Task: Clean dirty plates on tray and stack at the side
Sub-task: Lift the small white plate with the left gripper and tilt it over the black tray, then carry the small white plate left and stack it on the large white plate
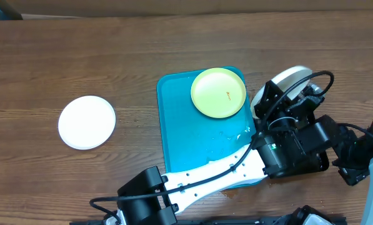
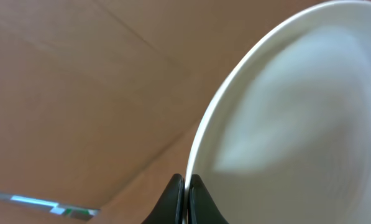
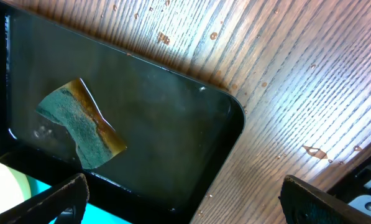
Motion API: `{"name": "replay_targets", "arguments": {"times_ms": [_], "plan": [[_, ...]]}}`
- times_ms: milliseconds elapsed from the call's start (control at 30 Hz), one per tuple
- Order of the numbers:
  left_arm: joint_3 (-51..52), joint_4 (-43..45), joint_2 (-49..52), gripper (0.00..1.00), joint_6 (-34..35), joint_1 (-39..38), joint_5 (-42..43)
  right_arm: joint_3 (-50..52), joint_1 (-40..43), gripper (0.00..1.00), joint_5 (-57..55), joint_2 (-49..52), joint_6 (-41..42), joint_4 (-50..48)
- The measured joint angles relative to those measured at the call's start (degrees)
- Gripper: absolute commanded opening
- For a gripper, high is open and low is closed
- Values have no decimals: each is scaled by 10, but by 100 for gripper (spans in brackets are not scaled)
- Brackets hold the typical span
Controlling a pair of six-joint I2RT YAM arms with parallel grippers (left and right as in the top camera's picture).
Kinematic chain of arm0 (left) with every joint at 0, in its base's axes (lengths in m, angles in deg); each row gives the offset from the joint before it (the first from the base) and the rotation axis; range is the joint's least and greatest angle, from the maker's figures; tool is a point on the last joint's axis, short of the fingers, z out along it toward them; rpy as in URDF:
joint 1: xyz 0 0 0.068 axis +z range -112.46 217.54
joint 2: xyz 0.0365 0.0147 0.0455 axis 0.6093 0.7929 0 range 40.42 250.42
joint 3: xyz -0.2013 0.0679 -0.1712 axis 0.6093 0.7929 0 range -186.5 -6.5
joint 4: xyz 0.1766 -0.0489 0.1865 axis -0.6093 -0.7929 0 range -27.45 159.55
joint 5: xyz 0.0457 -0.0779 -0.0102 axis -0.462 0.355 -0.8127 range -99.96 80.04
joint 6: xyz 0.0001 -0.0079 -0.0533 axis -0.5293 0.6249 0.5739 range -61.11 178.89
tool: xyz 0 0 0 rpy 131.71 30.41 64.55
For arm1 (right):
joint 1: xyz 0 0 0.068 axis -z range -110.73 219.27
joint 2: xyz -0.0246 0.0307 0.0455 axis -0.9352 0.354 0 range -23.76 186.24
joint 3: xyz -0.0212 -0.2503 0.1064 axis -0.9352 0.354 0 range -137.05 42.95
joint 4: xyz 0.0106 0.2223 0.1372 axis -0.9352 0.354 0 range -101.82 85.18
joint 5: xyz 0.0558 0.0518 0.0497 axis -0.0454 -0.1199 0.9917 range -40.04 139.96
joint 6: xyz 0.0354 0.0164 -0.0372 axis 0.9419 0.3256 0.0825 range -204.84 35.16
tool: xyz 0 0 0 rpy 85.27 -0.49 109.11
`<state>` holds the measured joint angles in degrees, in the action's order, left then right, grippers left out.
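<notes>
The held plate's side [image 2: 303,118] is clean, and the other white plate at the side [image 1: 87,122] is lying open. My left gripper should go on carrying until the plates are stacked.
A pale yellow-green plate [image 1: 218,92] with a small orange smear lies at the far right corner of the blue tray [image 1: 180,131]. One white plate [image 1: 87,122] lies flat on the table at the left. My left gripper [image 2: 186,186] is shut on the rim of another white plate [image 2: 297,118], held tilted off the tray's right side; this plate also shows in the overhead view [image 1: 288,77]. My right gripper [image 3: 182,199] is open and empty, above a black tray's corner and the wet table.
A smaller black tray [image 3: 173,118] holds a green and yellow sponge [image 3: 79,124]. Water drops lie on the wood around it [image 3: 312,150]. Both arms crowd the right side of the table [image 1: 298,144].
</notes>
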<state>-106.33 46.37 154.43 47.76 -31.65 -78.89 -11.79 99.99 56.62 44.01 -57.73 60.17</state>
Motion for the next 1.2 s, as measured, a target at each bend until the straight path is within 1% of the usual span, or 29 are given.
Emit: {"name": "replay_targets", "arguments": {"times_ms": [133,233,333,600,700,833,900,933,1000,1067,1200], "plan": [[0,-30,0,4,40,0,7,0,0,100,0,0,-1,0],[0,-32,0,4,59,4,37,0,0,100,0,0,-2,0],[0,-49,0,4,90,13,47,0,0,100,0,0,-2,1],[-1,-130,-1,4,140,47,132,0,0,100,0,0,-2,1],[-1,-195,-6,4,197,56,157,0,0,100,0,0,-2,0],[-1,-316,-46,4,318,79,212,0,0,100,0,0,-2,2],[-1,-363,-82,4,366,104,248,0,0,100,0,0,-2,1],[-1,-395,-110,4,392,130,279,0,0,100,0,0,-2,2],[-2,-439,-153,4,420,178,323,0,0,100,0,0,-2,2],[-3,-483,-201,5,442,249,374,0,0,100,0,0,-2,2],[-7,-574,-254,4,463,398,437,0,0,100,0,0,-2,1]]}}
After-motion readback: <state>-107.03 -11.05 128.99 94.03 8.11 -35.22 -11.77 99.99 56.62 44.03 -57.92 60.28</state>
